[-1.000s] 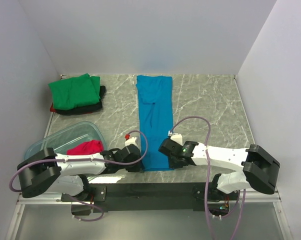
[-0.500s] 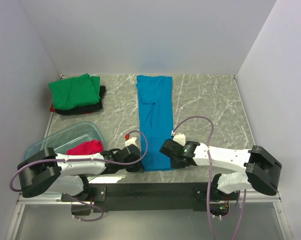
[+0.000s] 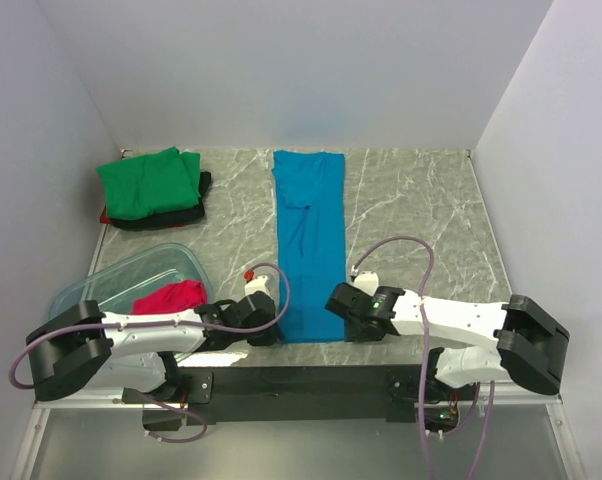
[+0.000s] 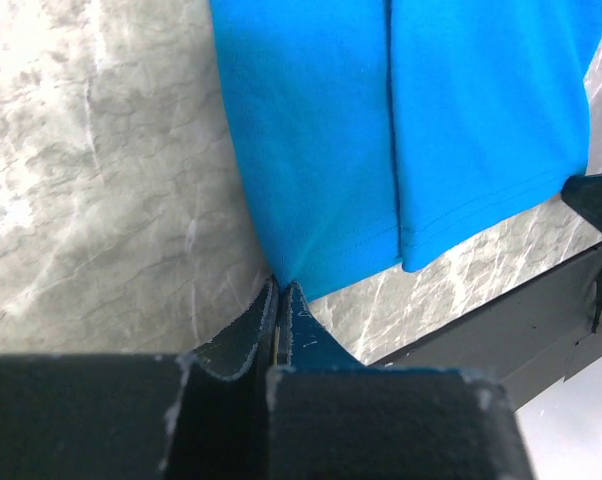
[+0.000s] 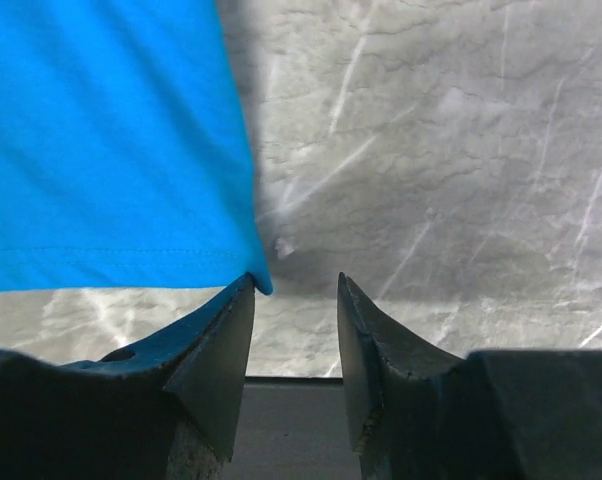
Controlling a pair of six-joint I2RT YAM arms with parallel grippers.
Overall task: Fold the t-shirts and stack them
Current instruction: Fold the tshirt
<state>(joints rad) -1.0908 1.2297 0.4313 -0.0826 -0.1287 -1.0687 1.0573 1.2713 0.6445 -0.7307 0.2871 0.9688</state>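
Observation:
The blue t-shirt's loose corner (image 5: pixel 264 284) is outside my right gripper's open fingers, so next my right gripper moves over the blue t-shirt's hem (image 5: pixel 209 268) and grabs it before folding.
The blue t-shirt (image 3: pixel 308 235) lies as a long narrow strip down the middle of the table, its hem at the near edge. My left gripper (image 4: pixel 279 287) is shut on the hem's near-left corner, and the blue t-shirt (image 4: pixel 401 120) rises to a point at the fingertips. My right gripper (image 5: pixel 294 287) is open at the near-right corner. The blue t-shirt (image 5: pixel 111 140) just touches its left fingertip (image 5: pixel 243 292) and nothing sits between the jaws. In the top view the left gripper (image 3: pixel 270 320) and right gripper (image 3: pixel 337 303) flank the hem.
A folded green t-shirt (image 3: pixel 149 182) tops a black one (image 3: pixel 197 203) at the back left. A clear plastic bin (image 3: pixel 96 285) at the near left holds a magenta-red t-shirt (image 3: pixel 171 296). The black arm mount (image 3: pixel 301 380) runs along the near table edge.
My right gripper has opened at the blue shirt's near-right corner. The left gripper has closed on the near-left corner and drawn slightly left and nearer.

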